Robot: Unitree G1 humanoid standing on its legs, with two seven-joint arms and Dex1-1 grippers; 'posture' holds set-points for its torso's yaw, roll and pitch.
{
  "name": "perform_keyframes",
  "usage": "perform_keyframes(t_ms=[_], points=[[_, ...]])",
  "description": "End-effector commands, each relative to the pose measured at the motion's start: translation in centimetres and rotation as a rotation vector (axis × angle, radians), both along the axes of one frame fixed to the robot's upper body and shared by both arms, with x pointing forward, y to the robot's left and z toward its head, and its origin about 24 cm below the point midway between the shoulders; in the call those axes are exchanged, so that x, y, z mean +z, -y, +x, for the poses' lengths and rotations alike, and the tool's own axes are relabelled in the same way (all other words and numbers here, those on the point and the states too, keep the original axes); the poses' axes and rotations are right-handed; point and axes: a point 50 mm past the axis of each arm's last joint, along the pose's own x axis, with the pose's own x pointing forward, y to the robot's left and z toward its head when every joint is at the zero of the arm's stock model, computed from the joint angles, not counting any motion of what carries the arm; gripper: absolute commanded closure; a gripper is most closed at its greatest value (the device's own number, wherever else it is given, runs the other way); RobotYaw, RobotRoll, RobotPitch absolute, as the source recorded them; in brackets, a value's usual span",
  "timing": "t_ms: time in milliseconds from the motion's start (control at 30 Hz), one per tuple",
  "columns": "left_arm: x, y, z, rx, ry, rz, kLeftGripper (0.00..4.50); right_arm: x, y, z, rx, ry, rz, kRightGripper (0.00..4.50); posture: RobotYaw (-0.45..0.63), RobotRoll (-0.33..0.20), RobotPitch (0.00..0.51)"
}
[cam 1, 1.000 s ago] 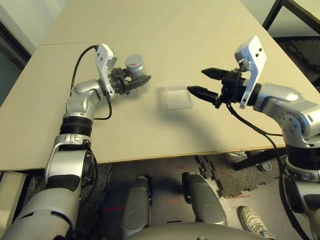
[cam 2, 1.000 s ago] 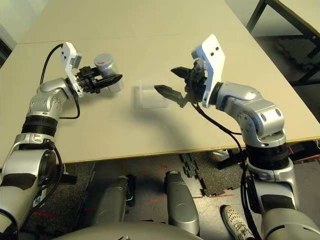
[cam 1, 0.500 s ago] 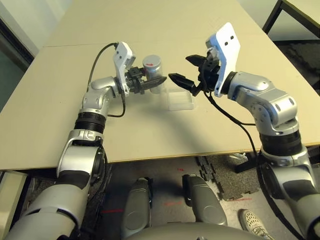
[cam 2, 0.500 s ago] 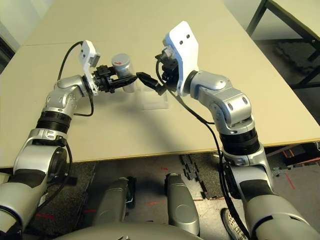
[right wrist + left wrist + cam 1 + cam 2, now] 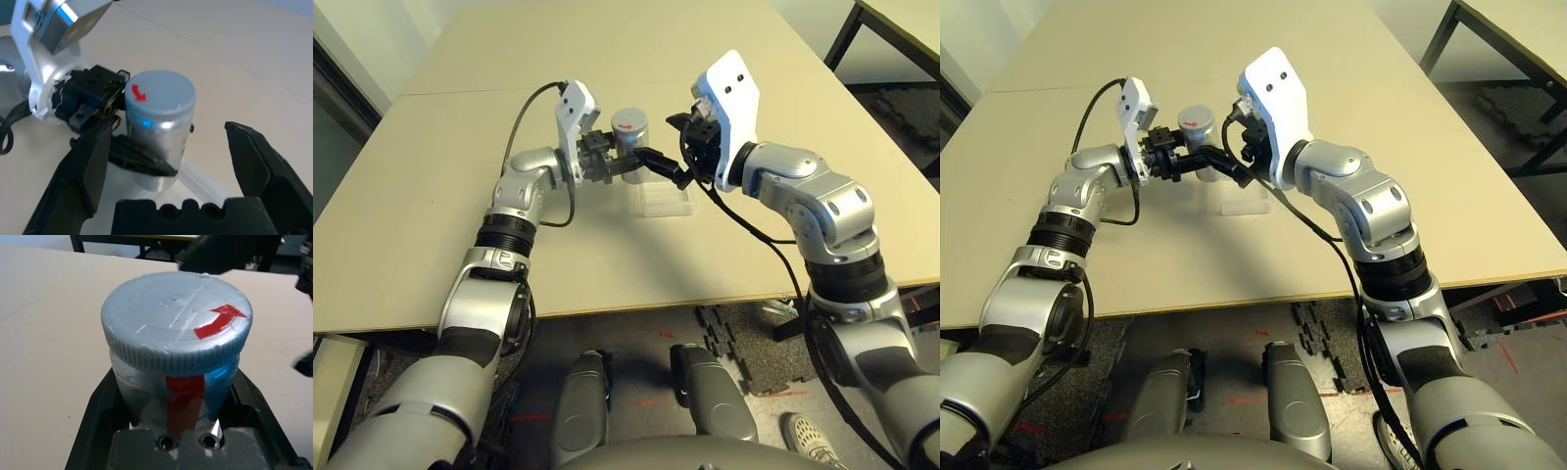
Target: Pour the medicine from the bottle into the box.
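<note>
My right gripper should take hold of the cap's ridged rim (image 5: 631,131) and turn it while my left gripper holds the bottle's body, because the cap closes the bottle (image 5: 629,119) over the box.
The bottle (image 5: 629,127) is silver-grey with a round grey cap marked by a red arrow (image 5: 220,319). It stands upright in the air, and my left gripper (image 5: 638,162) is shut on its body below the cap. It hangs just over the far left side of the box (image 5: 668,203), a clear shallow tray lying on the table. My right gripper (image 5: 674,149) is open right beside the bottle. In the right wrist view its black fingers (image 5: 85,171) stand wide on either side of the bottle (image 5: 159,110) without touching it.
The tan table (image 5: 431,215) spreads wide around the box. A seam crosses the tabletop behind the arms (image 5: 460,90). Black table legs (image 5: 847,29) stand at the far right, beyond the table's edge.
My left arm has carried the bottle rightward to the box. My right gripper has swung left and inward, still open, up to the bottle.
</note>
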Motion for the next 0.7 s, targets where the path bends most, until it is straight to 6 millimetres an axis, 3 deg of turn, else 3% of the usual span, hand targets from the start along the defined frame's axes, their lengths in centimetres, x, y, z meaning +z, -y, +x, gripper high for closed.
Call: perform_keyframes(t_ms=[33,333,367,467,700], points=[[-0.7,0.4,0.0,-0.012,-0.008,0.034,1.94,0.2,-0.5,0.0,0.007,0.008,-0.010,0.00,-0.19,0.000,0.121],[-1.0,1.4,-0.1,-0.033,-0.011,0.033,1.95,0.3,-0.8,0.2,0.017,0.005,-0.005,0.00,-0.19,0.000,0.131],[-1.0,1.5,-0.2,-0.036,-0.011,0.031,1.95,0.3,-0.9,0.2,0.017,0.004,-0.005,0.18,-0.18,0.000,0.132],[-0.9,1.7,-0.2,-0.044,-0.010,0.026,1.95,0.2,-0.9,0.2,0.018,0.000,-0.006,0.96,-0.18,0.000,0.134],[-0.6,2.1,-0.3,-0.054,-0.003,0.014,1.95,0.1,-0.7,0.4,0.019,-0.005,-0.008,3.60,-0.18,0.000,0.135]])
